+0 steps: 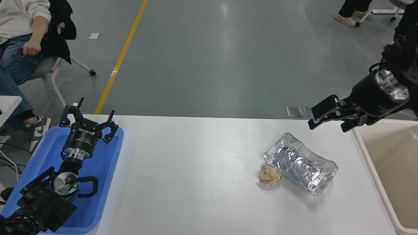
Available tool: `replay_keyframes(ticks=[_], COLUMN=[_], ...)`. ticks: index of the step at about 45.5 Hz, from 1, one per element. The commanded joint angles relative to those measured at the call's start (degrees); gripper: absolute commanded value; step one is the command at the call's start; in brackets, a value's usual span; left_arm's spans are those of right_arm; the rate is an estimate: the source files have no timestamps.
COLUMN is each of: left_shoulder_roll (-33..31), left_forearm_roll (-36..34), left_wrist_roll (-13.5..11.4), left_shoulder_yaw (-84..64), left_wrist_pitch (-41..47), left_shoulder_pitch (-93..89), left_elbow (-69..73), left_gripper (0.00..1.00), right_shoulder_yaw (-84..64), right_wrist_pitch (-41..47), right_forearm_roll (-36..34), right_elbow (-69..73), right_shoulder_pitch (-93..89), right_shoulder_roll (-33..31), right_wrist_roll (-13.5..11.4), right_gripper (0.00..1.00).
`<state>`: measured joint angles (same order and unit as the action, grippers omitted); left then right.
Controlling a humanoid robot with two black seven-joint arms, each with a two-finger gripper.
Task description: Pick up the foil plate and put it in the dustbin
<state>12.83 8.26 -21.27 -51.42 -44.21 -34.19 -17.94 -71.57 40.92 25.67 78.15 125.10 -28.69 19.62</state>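
The foil plate (300, 162) is flattened and wrinkled but stiff enough to hold its shape, so it will stay stretched out when I pick it up by one end.
The foil plate (300, 163), a shiny crinkled flat piece of silver foil, lies on the white table (196, 169) at the right of centre. The dustbin (388, 163), a large beige bin with a thick rim, stands at the table's right edge. My right gripper (327, 125) hangs in the air above the table's far right edge, behind and above the foil plate and just left of the bin. It is open, empty and touches nothing. My left gripper (88, 117) is parked open over the blue tray at the lower left.
A small crumpled brown paper ball (269, 176) lies against the foil plate's left front corner. A shallow blue tray (104, 169) sits on the table's left end. A seated person (19, 39) is at the far left; another person's feet (347, 19) show at the top right.
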Motion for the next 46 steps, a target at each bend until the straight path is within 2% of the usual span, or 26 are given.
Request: replay_keyframes(ticks=[1, 46], left_shoulder_roll=[0.0, 0.0], left_forearm_roll=[0.0, 0.0], left_wrist_roll=[0.0, 0.0], left_shoulder_yaw=[0.0, 0.0], left_wrist_pitch=[0.0, 0.0], left_shoulder_pitch=[0.0, 0.0], left_elbow=[0.0, 0.0], left_gripper=[1.00, 1.00], right_shoulder_yaw=[0.6, 1.7], right_wrist_pitch=[0.1, -0.1], right_forearm_roll=[0.0, 0.2], right_elbow=[0.2, -0.8], right_shoulder_pitch=[0.2, -1.4], right_shoulder_roll=[0.0, 0.2], right_wrist_roll=[0.1, 0.2], right_gripper=[1.00, 1.00])
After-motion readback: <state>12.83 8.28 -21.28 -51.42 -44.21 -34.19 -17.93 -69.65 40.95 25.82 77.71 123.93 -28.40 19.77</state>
